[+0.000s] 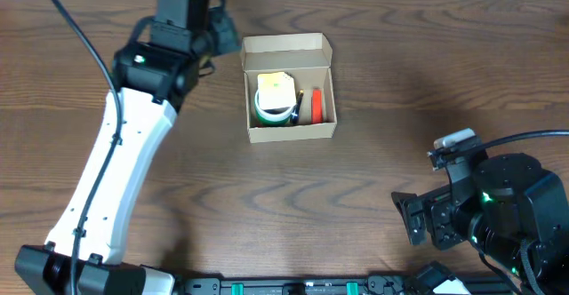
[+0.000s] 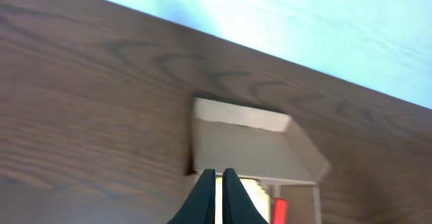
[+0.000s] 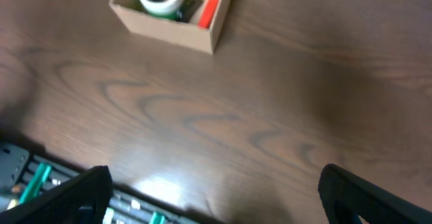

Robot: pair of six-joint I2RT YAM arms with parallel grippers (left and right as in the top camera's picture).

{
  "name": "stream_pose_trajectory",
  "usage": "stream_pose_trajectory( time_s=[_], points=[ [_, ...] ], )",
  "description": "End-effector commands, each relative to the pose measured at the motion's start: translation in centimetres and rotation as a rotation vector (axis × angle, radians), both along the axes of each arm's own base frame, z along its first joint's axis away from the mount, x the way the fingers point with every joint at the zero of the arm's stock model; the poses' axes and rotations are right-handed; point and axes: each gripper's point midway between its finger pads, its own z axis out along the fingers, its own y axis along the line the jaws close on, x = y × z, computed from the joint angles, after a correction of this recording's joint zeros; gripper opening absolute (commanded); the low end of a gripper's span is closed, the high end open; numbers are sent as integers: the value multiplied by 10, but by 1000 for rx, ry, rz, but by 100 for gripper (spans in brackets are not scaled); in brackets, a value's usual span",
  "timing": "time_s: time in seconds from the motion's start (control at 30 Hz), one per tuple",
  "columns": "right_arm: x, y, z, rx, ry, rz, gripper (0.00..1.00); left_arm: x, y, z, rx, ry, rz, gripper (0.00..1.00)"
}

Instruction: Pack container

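I should bring my right gripper to the lid's opposite edge (image 1: 330, 51) before both grippers swing the lid shut, because the lid leans back and my left gripper is beside only one edge (image 1: 244, 55).
The tan cardboard container (image 1: 290, 133) stands open at the table's middle back, its flap lid (image 1: 286, 44) raised at the far side. Inside lie a green-and-white tape roll with a pale yellow top (image 1: 276, 98) and a red item (image 1: 317, 106). My left gripper (image 1: 222, 33) is shut and empty, just left of the lid's far corner; in the left wrist view its tips (image 2: 216, 183) sit before the flap (image 2: 239, 140). My right gripper (image 1: 416, 219) is open and empty near the front right. The right wrist view shows the container (image 3: 169, 28) far ahead.
A dark wood-grain table (image 1: 382, 108) carries everything. A rail with green clips (image 1: 293, 286) runs along the front edge and shows in the right wrist view (image 3: 40, 183). A light blue surface (image 2: 304, 21) lies beyond the table's far edge.
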Motion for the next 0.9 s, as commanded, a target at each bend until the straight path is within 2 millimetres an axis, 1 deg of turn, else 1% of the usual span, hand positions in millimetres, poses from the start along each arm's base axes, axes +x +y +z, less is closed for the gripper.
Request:
stream_pose_trajectory(
  time_s=[0.0,0.1,0.17,0.33,0.37,0.43,0.47,0.5,0.57,0.6,0.67,0.73,0.8,0.87],
  points=[
    [10,4,8,26,-46,-11,99,8,13,-7,-29,26,-33,6],
    [19,21,22,105,-94,28,99,15,15,-23,-110,79,-80,6],
    [24,24,27,121,-121,28,99,20,16,-37,-138,114,-107,6],
    [32,27,37,134,-168,24,99,34,23,-85,-180,223,-111,6],
    [34,25,38,130,-178,14,99,38,23,-92,-188,233,-114,6],
    [46,26,44,133,-227,-9,99,49,22,-107,-201,240,-120,6],
    [56,27,46,133,-257,-27,98,54,20,-113,-210,239,-127,6],
    [65,29,47,132,-280,-42,85,58,17,-119,-224,238,-140,5],
    [89,34,40,121,-308,-83,52,66,9,-131,-277,252,-150,6],
    [106,39,30,109,-307,-106,29,69,5,-140,-310,270,-142,6],
    [130,44,13,110,-287,-149,1,74,5,-154,-326,289,-128,6],
    [163,43,-10,130,-239,-242,1,78,4,-168,-341,312,-113,6],
    [190,41,-31,155,-184,-293,1,80,4,-175,-346,320,-106,6],
    [217,42,-55,199,-119,-293,1,83,4,-178,-342,314,-111,6]
  ],
)
